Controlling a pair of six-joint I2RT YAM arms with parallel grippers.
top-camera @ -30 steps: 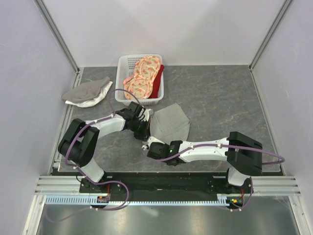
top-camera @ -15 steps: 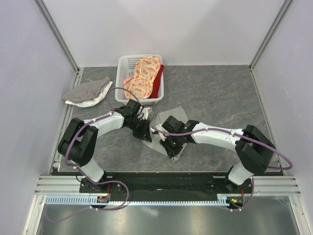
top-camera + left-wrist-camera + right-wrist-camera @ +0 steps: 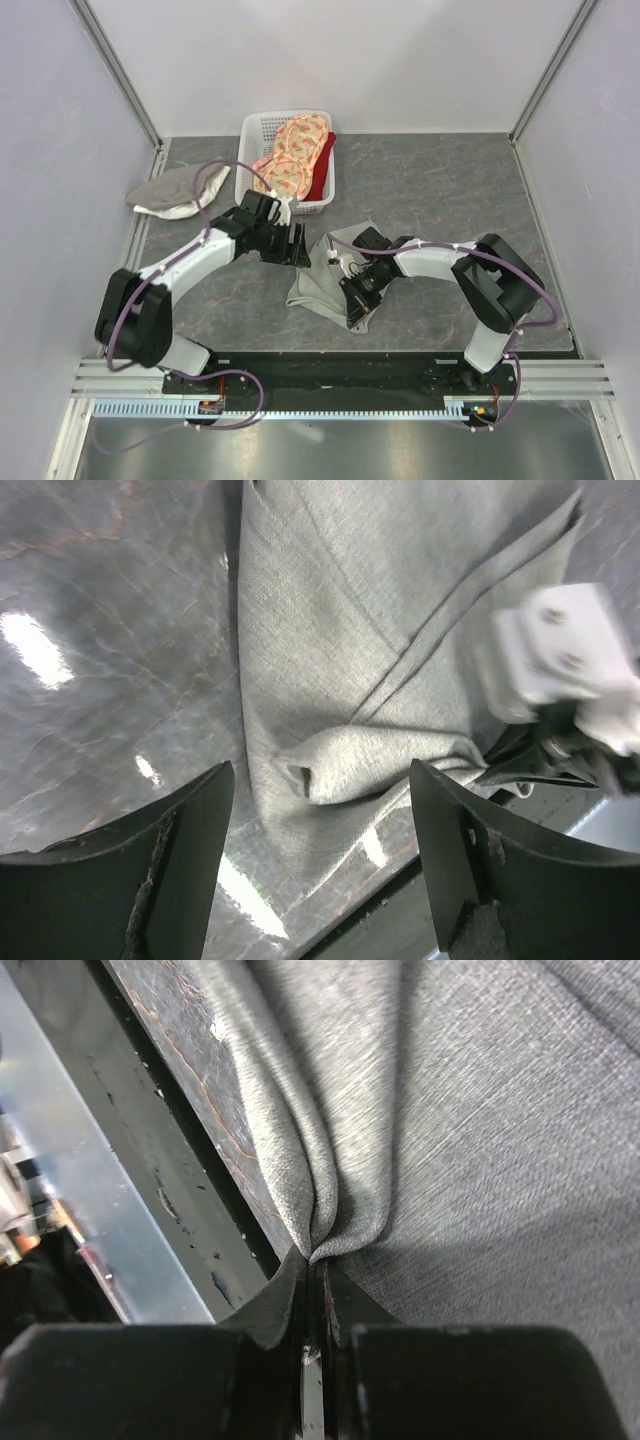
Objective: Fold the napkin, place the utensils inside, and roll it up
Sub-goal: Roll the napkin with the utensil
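Observation:
I can see the napkin bunched at my right gripper (image 3: 328, 1225), so I should pinch the napkin's loose edge (image 3: 278, 805) by the raised fold with my left gripper before my right gripper takes a new hold.
The grey-green napkin (image 3: 312, 292) lies rumpled and partly folded on the dark table, between the two arms. My right gripper (image 3: 356, 291) is shut on a pinched fold of the napkin (image 3: 480, 1110) close to the table's front edge, the cloth bunching right at the closed right gripper (image 3: 315, 1265). My left gripper (image 3: 292, 246) hovers over the napkin's left edge, open, with nothing between its fingers. In the left wrist view the left gripper (image 3: 320, 780) frames a small raised fold of the napkin (image 3: 330, 650), with the right gripper's white body (image 3: 565, 655) beyond. The utensils are out of view.
A white basket (image 3: 244, 160) at the back holds orange-pink patterned cloths (image 3: 290, 160) and a red cloth (image 3: 324, 165). A grey-and-white cloth (image 3: 178, 190) lies at the far left. The black front rail (image 3: 150, 1190) runs just beside the pinched fold.
My left gripper has opened, let go of the napkin and drawn back a little. The right gripper has turned while keeping hold of its fold of the napkin.

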